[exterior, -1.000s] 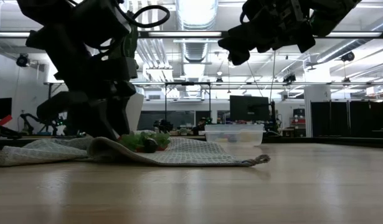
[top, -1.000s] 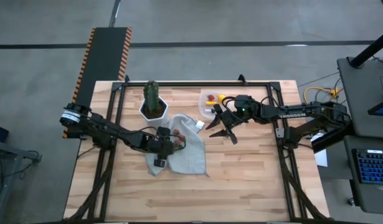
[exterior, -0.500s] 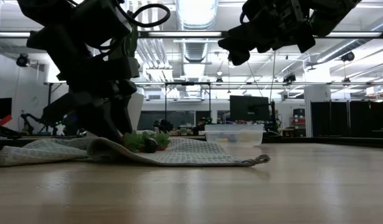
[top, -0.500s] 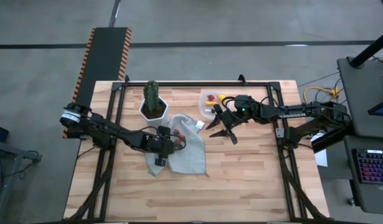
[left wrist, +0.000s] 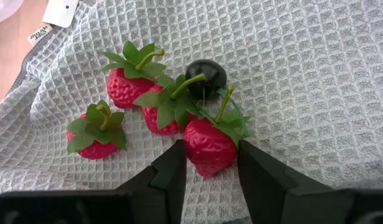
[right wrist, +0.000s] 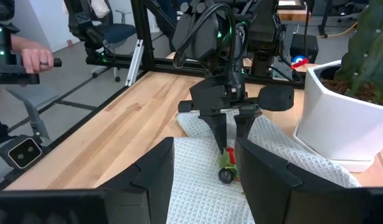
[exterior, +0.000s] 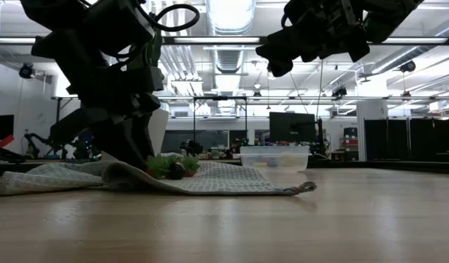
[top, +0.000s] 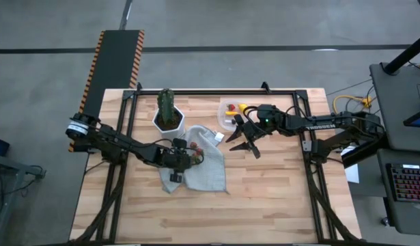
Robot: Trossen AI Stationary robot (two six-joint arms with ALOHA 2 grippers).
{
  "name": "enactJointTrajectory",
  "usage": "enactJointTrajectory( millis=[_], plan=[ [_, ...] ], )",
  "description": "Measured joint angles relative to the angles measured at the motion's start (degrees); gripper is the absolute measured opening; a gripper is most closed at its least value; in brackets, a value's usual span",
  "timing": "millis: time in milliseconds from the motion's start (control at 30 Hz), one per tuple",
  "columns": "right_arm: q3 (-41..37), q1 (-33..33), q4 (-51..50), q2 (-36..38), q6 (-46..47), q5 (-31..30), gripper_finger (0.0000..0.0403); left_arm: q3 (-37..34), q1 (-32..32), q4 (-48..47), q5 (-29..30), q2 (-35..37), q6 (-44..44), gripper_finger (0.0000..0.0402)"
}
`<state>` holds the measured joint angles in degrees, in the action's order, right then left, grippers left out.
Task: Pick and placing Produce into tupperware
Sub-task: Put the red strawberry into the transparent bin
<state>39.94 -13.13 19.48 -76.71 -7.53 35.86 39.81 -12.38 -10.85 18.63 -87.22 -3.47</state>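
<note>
The dark berry's thin stem bends against the strawberry's leaves beside my finger, so my left gripper should open and retake the strawberry's red body clear of it.
Three red strawberries with green leaves and a dark berry lie on a grey waffle cloth. My left gripper is down on the cloth, shut on another strawberry. It also shows in the high view as the left gripper. The clear tupperware stands near the table's far edge and holds yellow and red pieces. My right gripper hovers open beside it, above the table. My left gripper pinches the strawberry's red body between its two fingers, one on each side. The fingers come from above, pointing down. The strawberry rests on the cloth, with its leafy stem pointing away from the gripper toward the dark berry.
A green cactus in a white pot stands just beyond the cloth on the far side, close to the left arm. Bare wood lies toward the near edge. A person's hand holds a device beyond the table.
My left gripper has edged slightly along the cloth toward the strawberries. The right arm has kept still.
</note>
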Motion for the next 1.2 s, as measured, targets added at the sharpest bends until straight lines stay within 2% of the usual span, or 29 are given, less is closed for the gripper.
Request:
enactJointTrajectory(
  millis=[400, 800, 1067, 1200],
  plan=[
    [0.00, 0.00, -0.01, 0.00, -0.02, 0.00, 0.0161, 0.00, 0.00, 0.02, -0.10, 0.02, 0.12, 0.0107],
    [0.00, 0.00, -0.93, 0.00, -0.15, 0.00, 0.0161, 0.00, -0.04, -0.13, -0.36, 2.65, 1.02, 0.0056],
    [0.00, 0.00, -1.13, 0.00, -0.13, 0.00, 0.0162, 0.04, 0.00, -0.17, -3.99, 3.34, 1.03, 0.0059],
    [0.00, -0.02, -1.26, 0.00, -0.08, 0.00, 0.0160, 0.56, -0.07, -0.15, -4.74, 3.32, -0.27, 0.0086]
  ],
)
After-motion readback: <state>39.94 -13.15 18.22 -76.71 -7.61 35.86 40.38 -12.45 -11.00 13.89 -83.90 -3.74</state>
